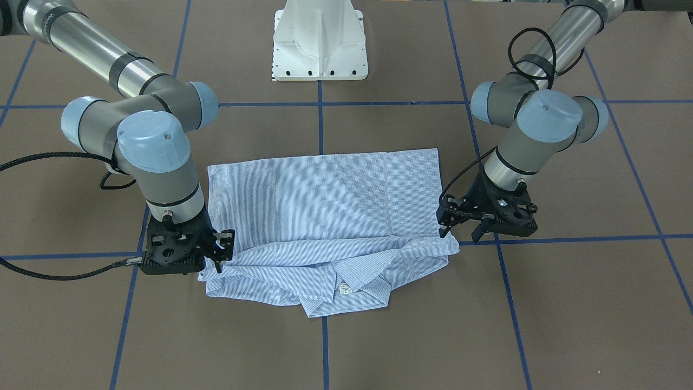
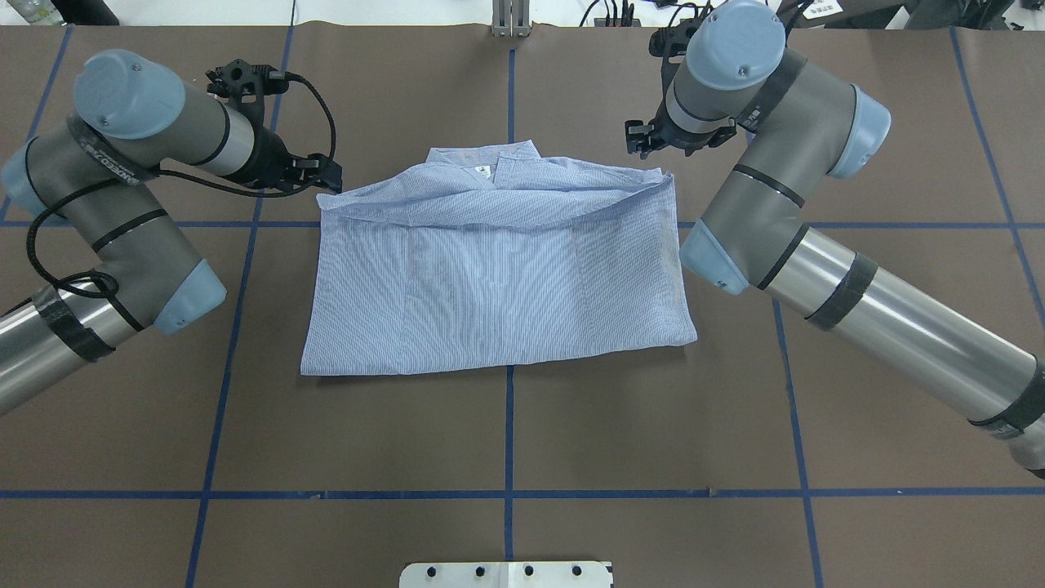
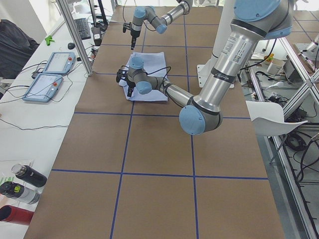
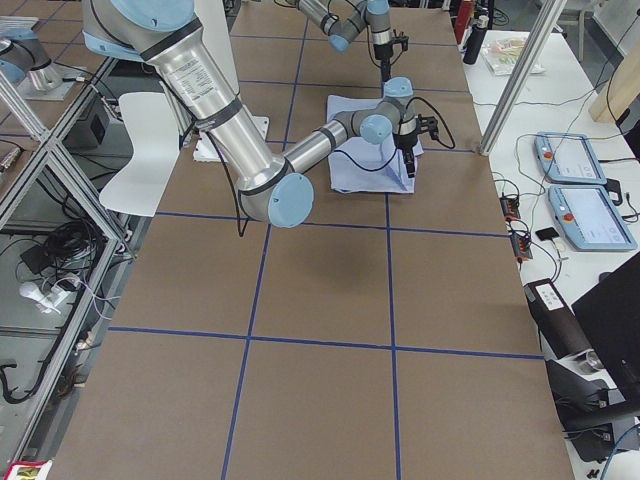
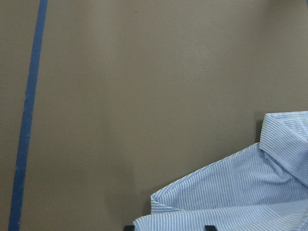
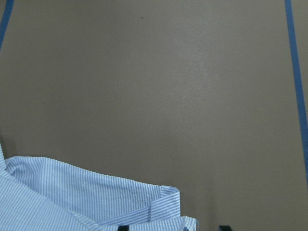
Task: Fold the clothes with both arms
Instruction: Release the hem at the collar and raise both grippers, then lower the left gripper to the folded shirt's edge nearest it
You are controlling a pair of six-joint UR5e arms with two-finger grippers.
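The lower half is folded up to the collar (image 1: 341, 276). The light blue striped shirt (image 1: 318, 198) will turn around with its folds still in place when I pull its corner.
The light blue striped shirt (image 1: 325, 206) (image 2: 498, 286) lies folded flat on the brown table, its collar (image 1: 346, 292) on the edge far from the robot's base. My left gripper (image 1: 460, 232) (image 2: 326, 178) hangs open at the shirt's collar-side corner, and the left wrist view shows that corner (image 5: 231, 197) between the fingertips (image 5: 209, 226). Over the opposite collar-side corner my right gripper (image 1: 223, 252) (image 2: 641, 140) is open too. The right wrist view shows a folded edge (image 6: 96, 192) just ahead of its fingertips (image 6: 123, 227). Neither gripper holds cloth.
The white pedestal base (image 1: 319, 43) (image 2: 506, 574) stands at the robot's side of the table. Blue tape lines (image 2: 510, 408) grid the brown surface. Teach pendants (image 3: 50, 74) and bottles (image 3: 22, 184) lie on a side bench along the table's long edge opposite the robot's base.
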